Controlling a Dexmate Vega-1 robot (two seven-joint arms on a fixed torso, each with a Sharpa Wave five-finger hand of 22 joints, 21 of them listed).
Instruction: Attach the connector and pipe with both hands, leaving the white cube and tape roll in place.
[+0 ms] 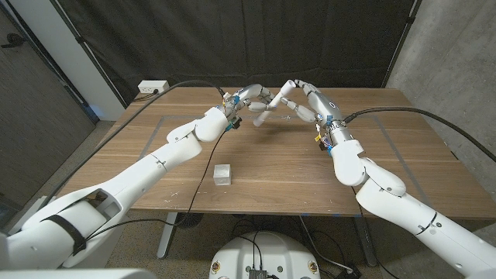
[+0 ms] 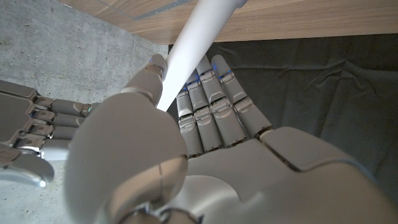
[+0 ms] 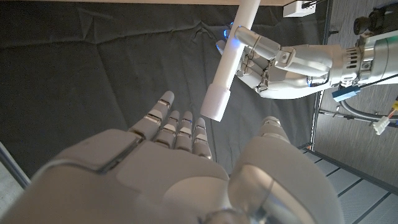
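My right gripper is about to press the connector, which already sits straight around the pipe's end, so the connector should stay seated in line.
My left hand is raised over the far middle of the table and grips a white pipe that slants down toward me. In the left wrist view the pipe runs between the thumb and fingers of the left hand. In the right wrist view the pipe ends in a slightly wider white connector sleeve, still held by the left hand. My right hand hovers just beside the pipe, and the right hand has its fingers spread and holds nothing. The white cube sits nearer me.
A white power strip lies at the table's far left corner, with cables trailing across the wooden table. Black curtains hang behind. The right hand's fingers appear close beside the left hand.
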